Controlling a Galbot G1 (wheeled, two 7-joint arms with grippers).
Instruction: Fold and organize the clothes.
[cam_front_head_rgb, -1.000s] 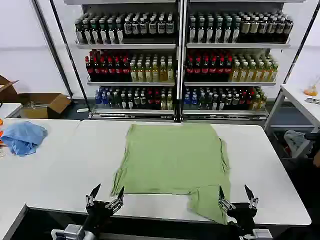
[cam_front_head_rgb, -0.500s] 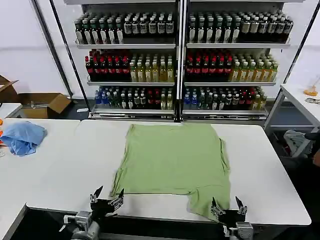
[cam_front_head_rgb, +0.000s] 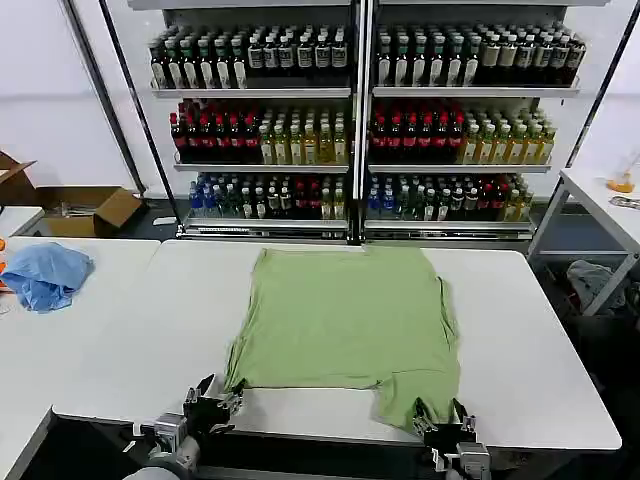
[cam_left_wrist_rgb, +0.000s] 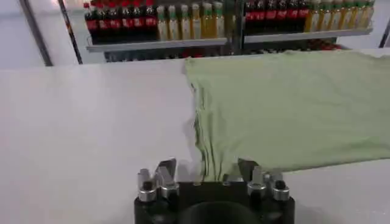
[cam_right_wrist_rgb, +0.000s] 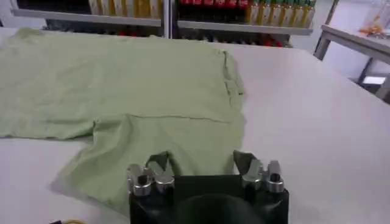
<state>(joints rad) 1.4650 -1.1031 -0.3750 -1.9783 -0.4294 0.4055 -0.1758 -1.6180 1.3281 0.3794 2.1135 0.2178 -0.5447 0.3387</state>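
Note:
My gripper is about to pull the flap, which joins the flat light green shirt (cam_front_head_rgb: 345, 315) along a seam (cam_right_wrist_rgb: 177, 117), so the whole shirt will slide toward me.
The light green shirt (cam_front_head_rgb: 345, 320) lies flat in the middle of the white table (cam_front_head_rgb: 540, 370), with a flap of it reaching down to the front edge on the right. My left gripper (cam_front_head_rgb: 218, 396) is closing at the front edge, by the shirt's near left corner. In the left wrist view the shirt (cam_left_wrist_rgb: 286, 103) spreads ahead, and its pleated corner lies between the open left gripper's (cam_left_wrist_rgb: 207, 170) fingers. My right gripper (cam_front_head_rgb: 438, 412) is open at the tip of the flap. In the right wrist view the shirt (cam_right_wrist_rgb: 122, 79) runs under the open right gripper (cam_right_wrist_rgb: 202, 161).
A crumpled light blue cloth (cam_front_head_rgb: 45, 275) lies on the table at the far left. Shelves of bottles (cam_front_head_rgb: 350, 120) stand behind the table. A cardboard box (cam_front_head_rgb: 85, 210) sits at the back left, and a second table (cam_front_head_rgb: 600, 195) stands at the right.
Both grippers have sunk toward the table's front edge. The right one has also shifted left onto the shirt's flap. The shirt has not moved.

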